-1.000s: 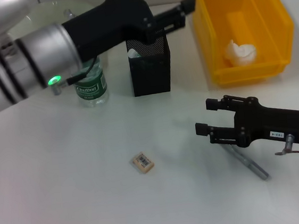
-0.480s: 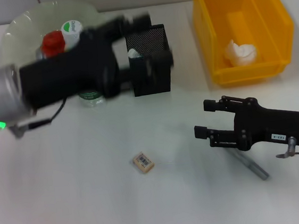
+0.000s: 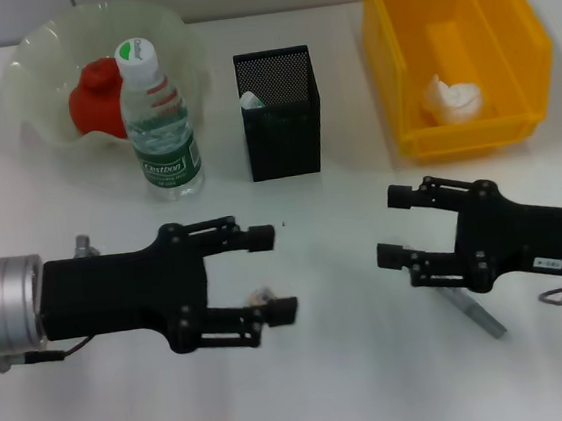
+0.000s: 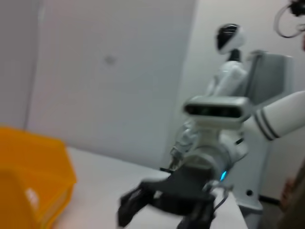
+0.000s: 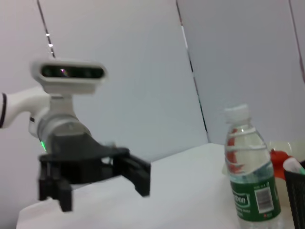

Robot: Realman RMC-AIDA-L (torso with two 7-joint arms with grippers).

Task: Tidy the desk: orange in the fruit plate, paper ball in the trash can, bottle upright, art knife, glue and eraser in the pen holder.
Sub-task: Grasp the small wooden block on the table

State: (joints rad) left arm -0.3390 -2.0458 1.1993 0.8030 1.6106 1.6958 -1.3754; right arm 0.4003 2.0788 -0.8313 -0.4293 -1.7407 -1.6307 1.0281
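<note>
I can see my left gripper pointing level at my right gripper above the beige eraser (image 3: pixel 261 296), so I should move my right gripper back while my left gripper tips down onto the eraser.
My left gripper (image 3: pixel 273 274) is open well above the table, its near finger over the beige eraser (image 3: pixel 261 295), which it mostly hides. My right gripper (image 3: pixel 394 227) is open above the grey art knife (image 3: pixel 476 312) lying on the table. The orange (image 3: pixel 93 97) sits in the pale-green fruit plate (image 3: pixel 20 67). Just in front of the plate the bottle (image 3: pixel 156 123) stands upright. The glue's white tip (image 3: pixel 251 100) shows inside the black pen holder (image 3: pixel 282 120). The paper ball (image 3: pixel 453 98) lies in the yellow trash can (image 3: pixel 525 44).
The pen holder stands at the back between the bottle and the trash can. In the right wrist view the bottle (image 5: pixel 248 176) appears beside my left gripper (image 5: pixel 95 183). Bare white table lies between the two grippers.
My left arm has swung from above the pen holder down to the front of the table, uncovering the plate, orange and bottle. Its open gripper now hovers with its near finger over the eraser. The right gripper barely shifted.
</note>
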